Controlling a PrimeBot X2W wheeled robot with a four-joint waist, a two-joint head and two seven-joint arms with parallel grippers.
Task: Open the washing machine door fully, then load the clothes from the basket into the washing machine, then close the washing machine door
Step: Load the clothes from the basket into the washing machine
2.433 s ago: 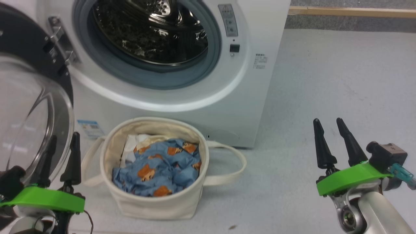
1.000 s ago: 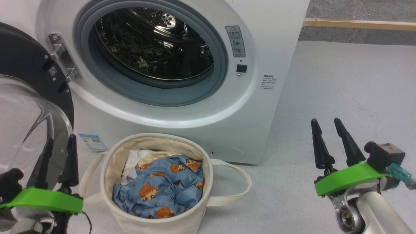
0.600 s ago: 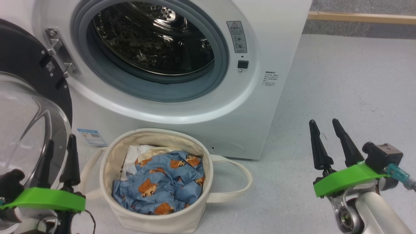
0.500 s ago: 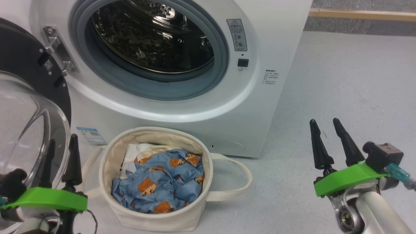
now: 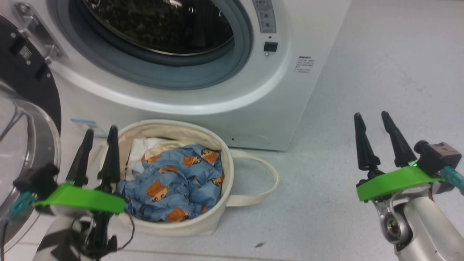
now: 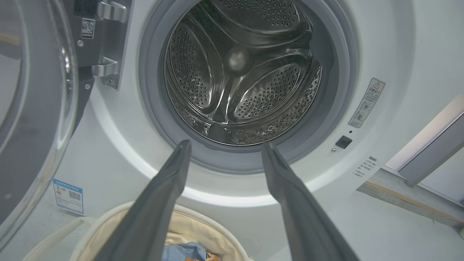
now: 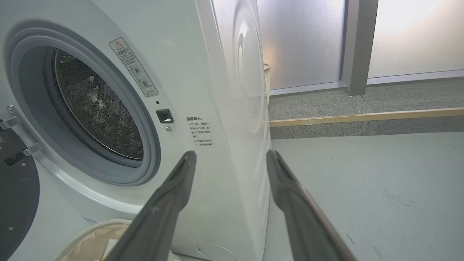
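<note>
I expect the light blue clothes (image 5: 172, 185) to trail a long tail back into the cream basket when I lift them, because deep loose folds (image 5: 185, 178) fill it.
The white washing machine (image 5: 290, 90) stands ahead with its steel drum (image 6: 239, 69) exposed. Its door (image 5: 25, 119), black-rimmed with a clear glass bowl, hangs swung out at the far left. On the floor before the machine sits the cream canvas basket (image 5: 217, 214); the light blue bear-print clothes (image 5: 174, 181) lie crumpled inside, over a white bundle (image 5: 145, 148). My left gripper (image 5: 99, 130) is open beside the basket's left rim, fingers pointing at the machine. My right gripper (image 5: 373, 116) is open above bare floor to the right, well clear of the basket.
Grey floor (image 5: 380, 65) stretches right of the machine. A wooden strip (image 7: 366, 116) and frosted glass panels (image 7: 301, 40) lie beyond it. The basket's loop handle (image 5: 266, 181) sticks out to the right. A blue label (image 6: 68, 195) marks the machine's lower left corner.
The head camera has tilted down, so the scene sits higher in view. My left gripper has risen and shifted right, from beside the door glass to the basket's left rim. The right gripper stayed at about the same height.
</note>
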